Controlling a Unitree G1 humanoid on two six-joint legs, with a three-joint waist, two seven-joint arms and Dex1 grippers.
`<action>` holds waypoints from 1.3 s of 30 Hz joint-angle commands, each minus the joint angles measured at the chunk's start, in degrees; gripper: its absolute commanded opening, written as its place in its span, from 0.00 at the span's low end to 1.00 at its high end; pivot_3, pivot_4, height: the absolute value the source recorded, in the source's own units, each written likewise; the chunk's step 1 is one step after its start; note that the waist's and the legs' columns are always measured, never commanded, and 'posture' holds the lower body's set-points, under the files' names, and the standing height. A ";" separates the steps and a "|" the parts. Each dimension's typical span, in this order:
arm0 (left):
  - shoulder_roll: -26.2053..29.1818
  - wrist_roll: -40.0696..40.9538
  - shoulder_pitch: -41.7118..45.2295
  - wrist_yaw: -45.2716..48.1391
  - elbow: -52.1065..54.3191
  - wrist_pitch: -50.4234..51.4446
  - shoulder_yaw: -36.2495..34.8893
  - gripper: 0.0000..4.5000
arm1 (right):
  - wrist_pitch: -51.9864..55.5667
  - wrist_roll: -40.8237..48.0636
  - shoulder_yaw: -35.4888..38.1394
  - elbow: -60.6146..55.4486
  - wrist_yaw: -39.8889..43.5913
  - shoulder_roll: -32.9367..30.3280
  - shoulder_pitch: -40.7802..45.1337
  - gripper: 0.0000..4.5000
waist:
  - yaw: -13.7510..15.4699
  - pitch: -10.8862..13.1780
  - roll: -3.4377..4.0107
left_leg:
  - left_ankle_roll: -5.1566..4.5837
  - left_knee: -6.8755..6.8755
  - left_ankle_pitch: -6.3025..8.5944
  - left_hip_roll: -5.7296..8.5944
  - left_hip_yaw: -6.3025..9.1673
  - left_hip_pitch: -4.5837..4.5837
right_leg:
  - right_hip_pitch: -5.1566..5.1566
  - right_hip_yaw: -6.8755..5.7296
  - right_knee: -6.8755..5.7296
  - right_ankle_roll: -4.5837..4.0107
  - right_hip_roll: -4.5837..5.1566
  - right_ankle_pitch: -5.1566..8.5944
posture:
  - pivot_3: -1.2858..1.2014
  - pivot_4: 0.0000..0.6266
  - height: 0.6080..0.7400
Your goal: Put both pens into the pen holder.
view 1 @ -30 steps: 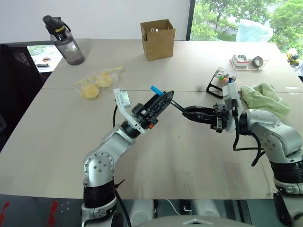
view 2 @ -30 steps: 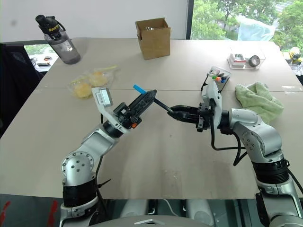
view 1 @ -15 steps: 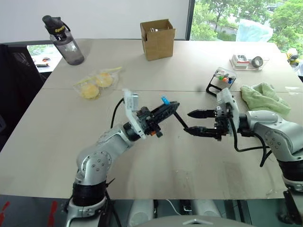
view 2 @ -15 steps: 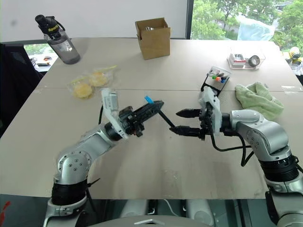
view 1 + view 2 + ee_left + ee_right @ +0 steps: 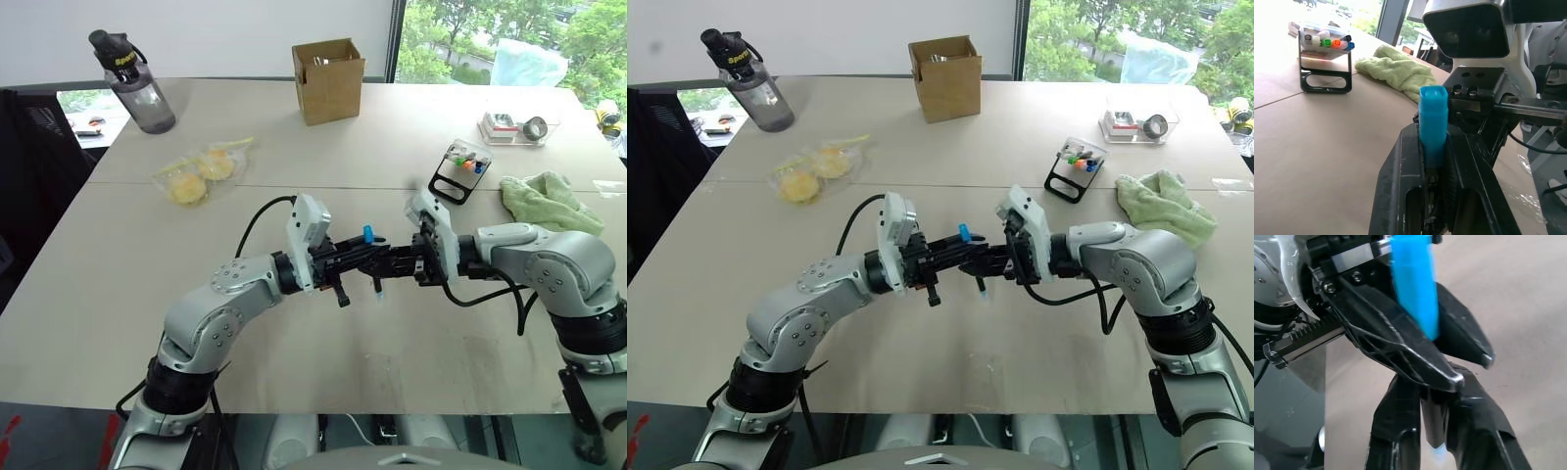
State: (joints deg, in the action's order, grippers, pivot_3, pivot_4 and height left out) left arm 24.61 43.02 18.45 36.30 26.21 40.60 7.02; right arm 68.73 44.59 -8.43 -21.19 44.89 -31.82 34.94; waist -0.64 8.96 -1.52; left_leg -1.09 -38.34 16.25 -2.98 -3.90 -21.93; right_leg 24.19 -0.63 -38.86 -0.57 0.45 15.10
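Note:
Next, I open my left gripper and move it back before my right gripper takes the pen to the pen holder [image 5: 461, 168], because my left gripper is gripping the pen under the light-blue cap [image 5: 368, 234].
A black-barrelled pen with a light-blue cap [image 5: 368, 235] stands nearly upright above the middle of the table. Its cap points up and its lower end hangs free above the tabletop. My left gripper [image 5: 370, 257] comes in from the left and is shut on the pen just under the cap [image 5: 1433, 117]. My right gripper [image 5: 390, 264] meets it from the right, shut on the dark barrel [image 5: 1434, 423] lower down. The two grippers touch tip to tip. The pen holder [image 5: 460, 168], a small black slanted stand with colourful marker tips, sits on the table to the far right.
A green towel [image 5: 544, 201] lies right of the holder, with a clear tray [image 5: 514, 125] behind it. A brown cardboard box [image 5: 327, 80] stands at the back centre. A grey bottle [image 5: 132, 83] is at the back left, and a bag of yellow items [image 5: 201, 174] lies nearer.
Both hands came together and sank a little. The left wrist rolled, swinging the pen from slanting to nearly upright. The right gripper opened, then shut on the pen's barrel.

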 commanded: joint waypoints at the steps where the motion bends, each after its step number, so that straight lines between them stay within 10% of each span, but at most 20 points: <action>1: -1.18 0.35 0.94 -0.71 1.11 -1.13 -1.71 0.00 | 0.36 1.76 0.78 -1.61 0.36 0.06 0.20 0.02 | -0.03 0.00 0.00 | -0.01 0.00 0.00 0.00 0.00 0.01 | 0.00 -0.01 -0.01 0.00 0.00 0.00 | 0.52 0.24 0.99; 9: -1.62 0.10 0.93 -2.37 0.99 -0.22 -4.07 0.58 | -14.31 -5.26 0.36 -1.51 4.39 -2.17 -2.45 0.02 | -0.03 0.00 -0.01 | -0.03 0.00 0.01 0.02 0.01 -0.01 | 0.00 -0.01 0.02 0.01 -0.02 0.00 | 0.52 0.24 0.99; 23: 3.45 -1.03 4.60 -4.30 5.33 1.77 -5.73 0.58 | -85.56 -39.35 5.93 33.07 -3.13 -1.79 5.92 0.02 | 0.14 0.05 -0.02 | 0.18 -0.01 -0.11 0.02 -0.05 0.03 | 0.00 0.03 0.01 0.02 -0.23 0.00 | 0.52 0.24 0.99; 39: 1.48 -8.75 9.39 -10.01 5.88 2.74 -1.55 0.58 | -102.37 -44.89 10.06 47.19 -11.64 -4.11 6.42 0.02 | -0.12 0.09 0.02 | 0.24 0.00 -0.14 -0.03 -0.28 0.06 | 0.01 0.12 -0.04 0.00 0.07 -0.01 | 0.52 0.24 0.99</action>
State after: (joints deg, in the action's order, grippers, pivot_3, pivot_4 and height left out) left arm 26.32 34.78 27.01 26.79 30.27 43.52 5.29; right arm -32.35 -1.55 -0.29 26.61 33.60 -35.10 41.31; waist -0.76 9.06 -1.50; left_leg -0.85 -38.34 16.11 -3.01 -4.19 -21.85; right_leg 24.20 -0.51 -38.92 -0.57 0.52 15.09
